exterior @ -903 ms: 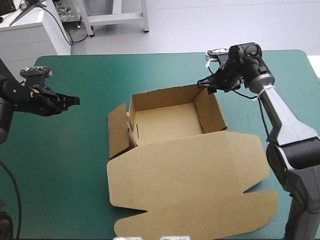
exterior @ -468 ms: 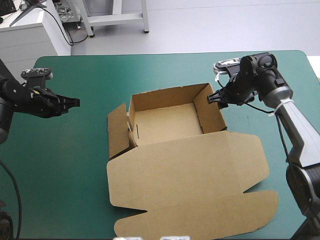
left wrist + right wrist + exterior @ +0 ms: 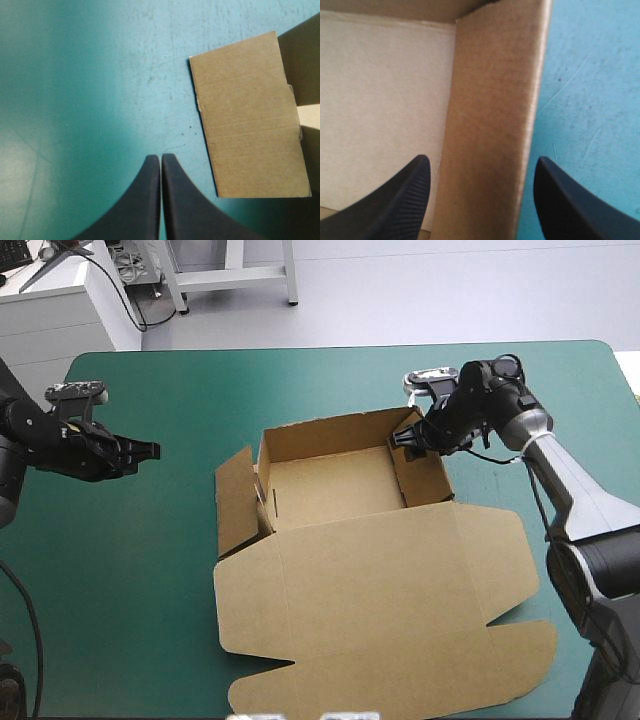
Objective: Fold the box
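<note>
My grippers will turn the tray by its sides, and the wide lid [image 3: 372, 585] should slide round with the tray and stay flat, because a straight crease [image 3: 365, 518] joins them.
The brown box [image 3: 340, 485] stands as an open tray at the table's middle, its wide lid [image 3: 380, 610] flat toward the near edge. Its right wall [image 3: 492, 125] is upright, and my right gripper [image 3: 402, 435] is open astride that wall's far end, one finger [image 3: 395, 202] inside the tray and the other outside over the cover. The left side flap [image 3: 250, 120] leans outward from the tray. My left gripper [image 3: 152, 449] is shut and hovers over bare teal-green cover, well to the left of that flap [image 3: 236, 498], touching nothing.
Teal-green cover [image 3: 130, 570] lies open to the left of the box and along the far edge. The lid's flaps [image 3: 520, 645] reach close to the near right corner of the table.
My right gripper swung a little to the right, then came back left and down, and now straddles the right wall's far end. The left gripper and the box have stayed put.
</note>
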Robot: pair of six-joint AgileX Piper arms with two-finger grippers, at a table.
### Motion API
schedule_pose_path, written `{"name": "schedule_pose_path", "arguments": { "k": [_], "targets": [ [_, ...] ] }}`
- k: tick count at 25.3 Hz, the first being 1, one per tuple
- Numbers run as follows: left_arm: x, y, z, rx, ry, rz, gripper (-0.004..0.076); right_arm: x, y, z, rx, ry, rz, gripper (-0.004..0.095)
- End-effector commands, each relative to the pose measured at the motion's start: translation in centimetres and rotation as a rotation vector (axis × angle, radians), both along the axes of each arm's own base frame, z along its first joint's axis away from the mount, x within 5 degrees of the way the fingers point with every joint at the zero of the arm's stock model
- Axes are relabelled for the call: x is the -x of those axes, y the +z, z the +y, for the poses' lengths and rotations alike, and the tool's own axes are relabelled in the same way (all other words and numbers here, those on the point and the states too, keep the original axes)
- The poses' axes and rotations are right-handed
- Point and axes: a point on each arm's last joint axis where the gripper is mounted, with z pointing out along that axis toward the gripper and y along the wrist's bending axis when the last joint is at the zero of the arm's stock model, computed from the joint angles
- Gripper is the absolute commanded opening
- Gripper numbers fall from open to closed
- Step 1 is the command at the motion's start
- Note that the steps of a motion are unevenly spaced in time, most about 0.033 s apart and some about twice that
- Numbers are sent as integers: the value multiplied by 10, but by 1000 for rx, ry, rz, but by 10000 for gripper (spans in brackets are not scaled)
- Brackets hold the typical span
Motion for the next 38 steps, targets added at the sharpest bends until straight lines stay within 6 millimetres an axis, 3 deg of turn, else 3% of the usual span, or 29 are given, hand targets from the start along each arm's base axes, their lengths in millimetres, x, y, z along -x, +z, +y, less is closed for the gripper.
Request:
{"name": "schedule_pose_path", "arguments": {
  "k": [1,4,7,11,17,21,25,27,29,32,34,38],
  "targets": [
    [4,18,-2,21,7,-88,-8,-3,9,-2,-1,4,-36,556],
    [4,18,-2,19,7,-89,-8,-8,0,-1,-1,3,-32,515],
    [4,18,-2,19,8,-91,-8,-9,-2,-1,2,-2,-32,387],
    [4,18,-2,19,7,-88,-8,-9,-1,-1,9,2,-31,-1],
    [4,18,-2,21,6,-86,-8,-8,7,-9,14,-2,-1,-4],
    [4,19,-2,20,9,-97,-8,-10,38,-34,6,-40,-17,-4],
    [1,20,-7,87,1,-118,10,5,78,-54,-78,-56,-117,-4],
    [-4,19,-9,120,7,-133,88,17,99,-69,-112,-94,-168,-4],
    [-8,15,-11,154,3,-110,237,29,119,-81,-171,-108,-219,-4],
    [-16,10,-18,271,-3,-93,534,47,145,-86,-295,-91,-286,-19],
    [-21,11,-23,363,1,-105,606,54,153,-84,-306,-82,-308,-19],
    [-25,18,-34,493,-85,-168,578,57,156,-82,-327,-86,-309,-17]
  ]
}}
